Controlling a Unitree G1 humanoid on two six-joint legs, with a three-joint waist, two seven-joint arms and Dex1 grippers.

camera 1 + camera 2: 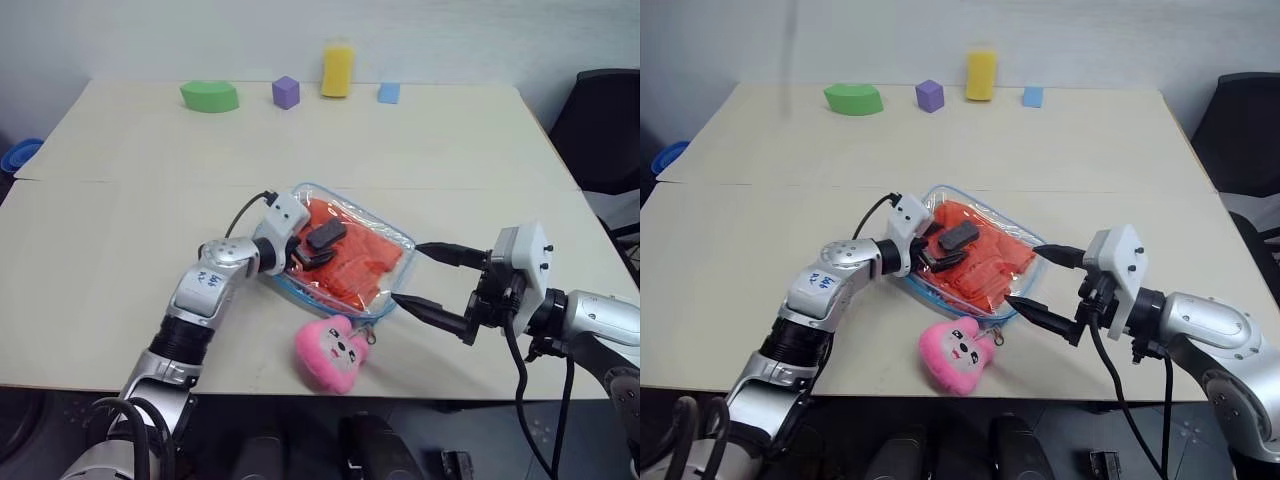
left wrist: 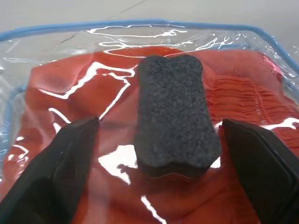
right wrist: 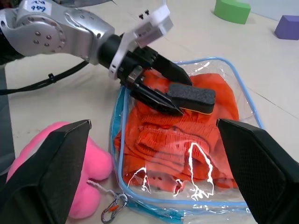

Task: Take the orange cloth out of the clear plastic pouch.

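I expect the pink plush charm (image 1: pixel 332 355) to pull the pouch's zipper open along the front edge when I pull the charm sideways, because a metal clip (image 1: pixel 369 333) joins them.
The clear plastic pouch (image 1: pixel 396 236) with blue edging lies flat near the table's middle, and the orange cloth (image 1: pixel 356 266) is inside it. My left gripper (image 1: pixel 318 246) hovers open over the pouch's left part, its fingers (image 2: pixel 60 163) spread wide over the plastic. A dark grey foam block (image 2: pixel 173 130) sits between them, with a gap on each side. My right gripper (image 1: pixel 407 272) stands open at the pouch's right edge, pointing at it, with nothing between its fingers. The pink plush charm (image 1: pixel 330 352) lies in front of the pouch, close to its corner.
At the table's far edge stand a green block (image 1: pixel 210 96), a purple cube (image 1: pixel 286 92), a yellow block (image 1: pixel 338 69) and a small blue block (image 1: pixel 388 93). A black chair (image 1: pixel 605 120) is at the right, and a blue bowl (image 1: pixel 20 155) at the left.
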